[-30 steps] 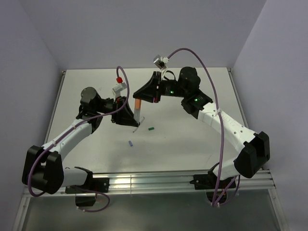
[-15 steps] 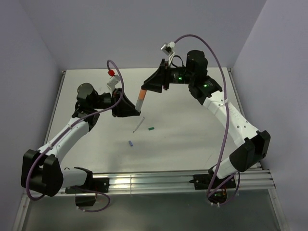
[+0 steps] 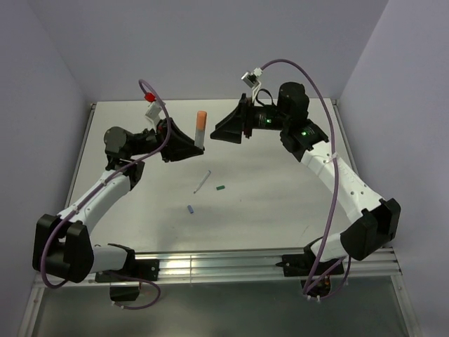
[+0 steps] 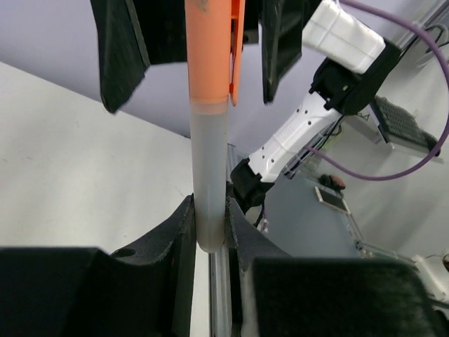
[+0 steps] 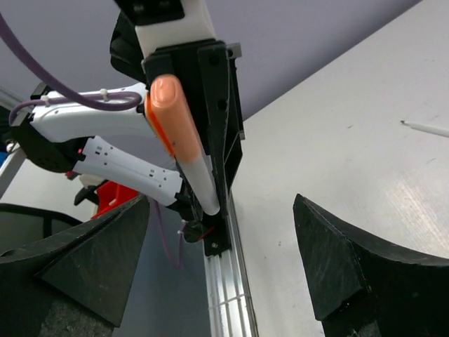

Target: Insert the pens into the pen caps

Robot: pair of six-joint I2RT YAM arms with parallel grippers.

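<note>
The thick pen fills up my left gripper and the thin pen (image 3: 202, 182) is lying with its cap off, so next my right gripper grabs the thick pen's greyish part (image 3: 200, 137) and puts the thick pen to the side.
The thick greyish pen (image 3: 201, 133) with an orange end (image 3: 202, 116) stands nearly upright above the table. My left gripper (image 3: 197, 147) is shut on its lower end. In the left wrist view the pen (image 4: 209, 168) rises from between the fingers (image 4: 184, 232). My right gripper (image 3: 219, 132) hangs just right of the pen, open and apart from it, with its fingers (image 5: 351, 260) spread wide. A thin whitish pen (image 3: 203, 182) lies on the table. Near it are a dark green cap (image 3: 220, 188) and a blue cap (image 3: 190, 208).
The white table (image 3: 280, 189) is walled in lilac on three sides. A metal rail (image 3: 231, 265) runs along its near edge. Purple cables (image 3: 324, 210) loop over both arms. The thin pen's tip (image 5: 424, 128) shows at the right wrist view's right edge.
My right gripper has opened, let go of the pen's orange end and drawn back to the right. My left gripper has lifted the pen and swung it upright, toward the back.
</note>
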